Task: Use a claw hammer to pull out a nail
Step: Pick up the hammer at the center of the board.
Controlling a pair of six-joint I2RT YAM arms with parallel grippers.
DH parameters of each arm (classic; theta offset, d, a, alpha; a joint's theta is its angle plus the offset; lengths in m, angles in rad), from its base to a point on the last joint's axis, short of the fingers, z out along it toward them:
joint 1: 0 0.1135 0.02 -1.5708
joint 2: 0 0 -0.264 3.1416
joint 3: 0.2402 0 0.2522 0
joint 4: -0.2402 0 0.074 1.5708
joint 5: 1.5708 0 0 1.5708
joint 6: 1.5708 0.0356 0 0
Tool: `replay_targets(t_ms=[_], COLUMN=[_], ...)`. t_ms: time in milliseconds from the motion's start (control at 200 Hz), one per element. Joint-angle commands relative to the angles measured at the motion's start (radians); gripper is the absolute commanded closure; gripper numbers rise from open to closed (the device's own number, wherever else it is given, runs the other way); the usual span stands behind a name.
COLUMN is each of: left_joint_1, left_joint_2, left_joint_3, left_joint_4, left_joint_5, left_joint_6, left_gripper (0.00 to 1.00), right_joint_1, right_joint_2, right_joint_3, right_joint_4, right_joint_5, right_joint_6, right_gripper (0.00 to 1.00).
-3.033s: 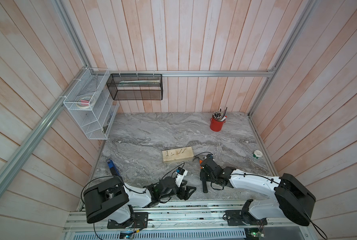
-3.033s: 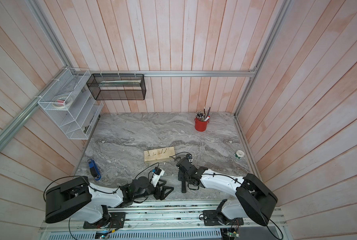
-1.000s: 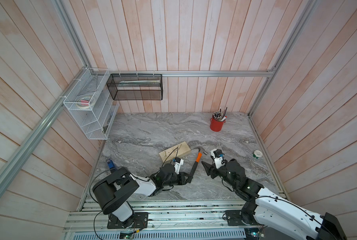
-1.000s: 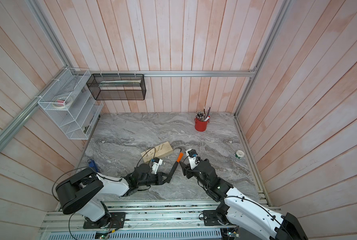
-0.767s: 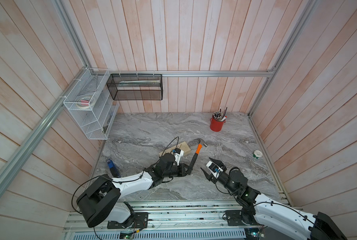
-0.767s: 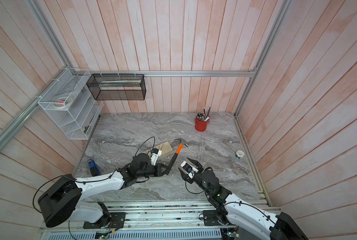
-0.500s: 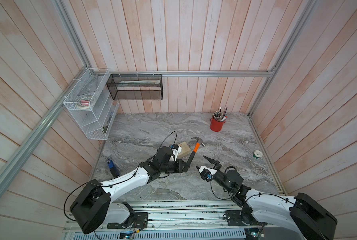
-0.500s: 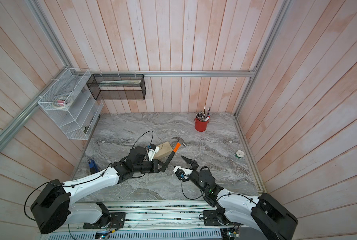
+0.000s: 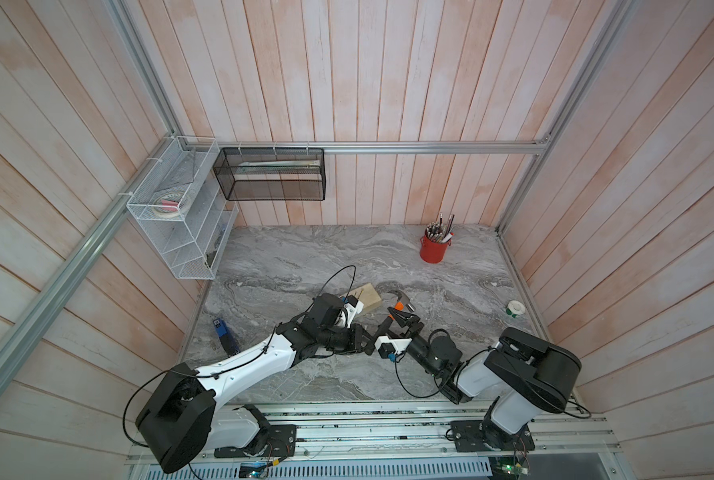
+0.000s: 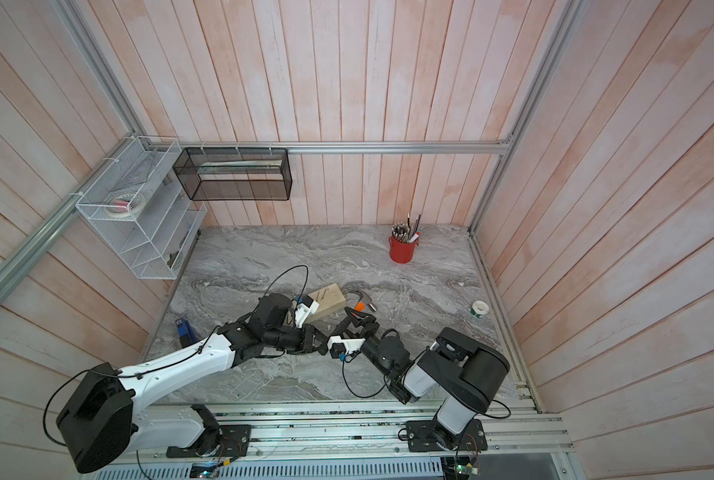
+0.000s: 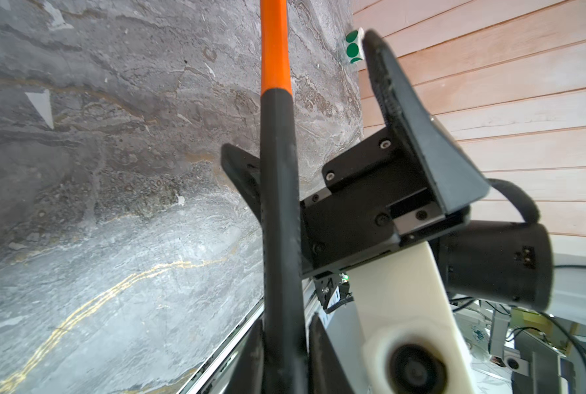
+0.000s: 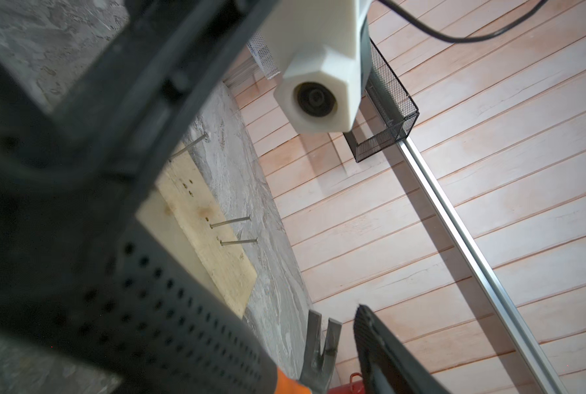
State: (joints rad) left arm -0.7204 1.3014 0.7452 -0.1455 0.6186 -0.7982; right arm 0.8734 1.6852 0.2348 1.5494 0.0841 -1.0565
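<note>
My left gripper is holding the hammer handle's end. Next, my right gripper takes the hammer and turns its head down before my left gripper grabs the hammer's orange shaft.
The claw hammer hangs above the marble table, its steel head just right of a wooden block. Three nails stick out of that block. My left gripper is shut on the black lower handle, below the orange shaft. My right gripper is open and straddles the handle near where the orange begins. One of its fingers stands well off the handle and the other is partly behind it. The split claw shows in the right wrist view.
A red cup of pencils stands at the back right and a roll of green dot stickers lies by the right wall. A blue object sits at the left edge. A white wire shelf and a black mesh basket hang on the walls.
My left arm has carried the hammer up and toward the back, beside the block. My right arm swung round and brought its open jaws to the handle.
</note>
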Motion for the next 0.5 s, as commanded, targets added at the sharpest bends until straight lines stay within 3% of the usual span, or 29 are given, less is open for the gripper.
replay_targets(t_ms=[0, 95, 195, 270, 360, 405, 435, 495], left_joint_1=[0.009, 0.028, 0.05, 0.063, 0.077, 0.084, 0.089, 0.107], left_joint_2=[-0.044, -0.057, -0.073, -0.085, -0.1, -0.108, -0.116, -0.134], left_joint_3=[0.046, 0.033, 0.015, 0.004, -0.004, -0.008, -0.012, -0.02], left_joint_4=[0.151, 0.172, 0.202, 0.224, 0.26, 0.281, 0.296, 0.33], left_joint_5=[0.066, 0.072, 0.081, 0.082, 0.09, 0.093, 0.092, 0.094], left_joint_6=[0.005, -0.015, -0.042, -0.056, -0.068, -0.072, -0.078, -0.089], left_gripper=[1.0, 1.0, 1.0, 0.84, 0.78, 0.66, 0.57, 0.52], right_joint_1=[0.018, 0.026, 0.03, 0.031, 0.031, 0.031, 0.03, 0.03], right_joint_2=[0.06, 0.09, 0.1, 0.099, 0.089, 0.082, 0.075, 0.053], right_joint_3=[0.034, 0.041, 0.043, 0.036, 0.031, 0.025, 0.02, 0.011], right_joint_4=[0.147, 0.184, 0.183, 0.181, 0.159, 0.158, 0.158, 0.154], right_joint_5=[0.0, -0.014, -0.019, -0.028, -0.046, -0.053, -0.053, -0.054], right_joint_6=[-0.045, -0.022, 0.002, 0.032, 0.062, 0.086, 0.099, 0.133], right_gripper=[0.37, 0.63, 0.76, 0.84, 0.94, 0.99, 1.0, 1.0])
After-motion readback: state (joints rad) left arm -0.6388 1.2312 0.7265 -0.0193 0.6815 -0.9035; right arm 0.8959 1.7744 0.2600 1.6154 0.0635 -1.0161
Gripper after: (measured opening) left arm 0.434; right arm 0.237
